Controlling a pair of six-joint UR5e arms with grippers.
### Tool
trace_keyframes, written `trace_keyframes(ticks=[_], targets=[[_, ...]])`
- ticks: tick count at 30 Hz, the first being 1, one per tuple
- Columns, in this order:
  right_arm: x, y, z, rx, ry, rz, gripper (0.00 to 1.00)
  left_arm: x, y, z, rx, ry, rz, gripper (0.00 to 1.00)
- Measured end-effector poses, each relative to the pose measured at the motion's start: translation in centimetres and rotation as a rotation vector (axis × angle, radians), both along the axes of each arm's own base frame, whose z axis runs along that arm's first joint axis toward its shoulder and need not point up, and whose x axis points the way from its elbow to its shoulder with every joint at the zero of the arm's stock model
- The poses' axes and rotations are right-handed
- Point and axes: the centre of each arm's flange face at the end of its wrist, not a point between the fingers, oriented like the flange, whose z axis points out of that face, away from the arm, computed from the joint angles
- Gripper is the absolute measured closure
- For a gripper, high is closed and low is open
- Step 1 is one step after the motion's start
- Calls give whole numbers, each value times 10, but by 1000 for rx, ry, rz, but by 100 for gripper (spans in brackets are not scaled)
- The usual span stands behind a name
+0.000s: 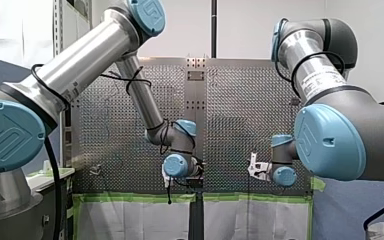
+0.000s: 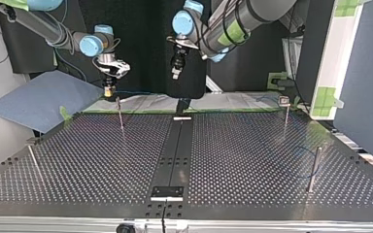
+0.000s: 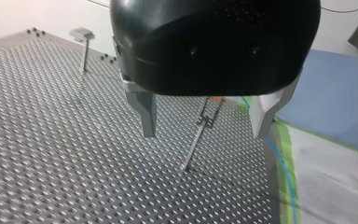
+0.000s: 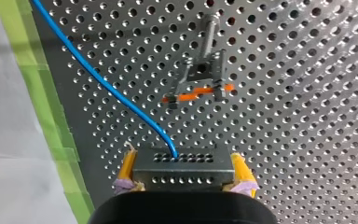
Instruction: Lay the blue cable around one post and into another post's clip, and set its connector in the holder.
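Observation:
The smooth bow (image 4: 168, 138) next to the connector is running out almost straight, so the blue cable (image 4: 102, 76) will swing around in a gentle curve when I carry it.
My right gripper (image 4: 182, 156) has yellow pads and is shut on the cable's perforated metal connector (image 4: 182, 173). The blue cable (image 4: 98, 77) leaves the connector and runs back over the plate toward the green tape. Just ahead of the connector stands a thin post with an orange-banded holder (image 4: 200, 77). In the top view my right gripper (image 2: 108, 90) hangs above that post (image 2: 120, 115). My left gripper (image 3: 204, 135) is open and holds nothing, and the same holder post (image 3: 200, 133) stands ahead between its metal fingers. The cable (image 3: 279, 161) lies beside it along the tape.
More thin posts stand on the perforated table: one with a clip top (image 2: 285, 112) at the top view's far right, one (image 2: 314, 167) nearer on the right, one (image 2: 34, 162) at the left. A black strip (image 2: 175, 155) runs down the table's middle. Green tape (image 4: 51, 121) edges the plate.

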Motion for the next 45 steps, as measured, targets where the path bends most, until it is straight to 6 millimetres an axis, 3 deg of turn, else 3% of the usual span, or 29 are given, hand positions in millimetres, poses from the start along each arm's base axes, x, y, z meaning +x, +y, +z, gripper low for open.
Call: trace_keyframes(ticks=[19, 38, 45], targets=[[-3, -3, 11, -2, 2, -16, 75, 42, -24, -67, 8, 78, 6, 0], [0, -3, 12, -12, -9, -6, 75, 91, -29, -131, -25, 101, 45, 0], [1, -3, 12, -13, -6, -2, 75, 116, -37, -129, -52, 74, 56, 0]])
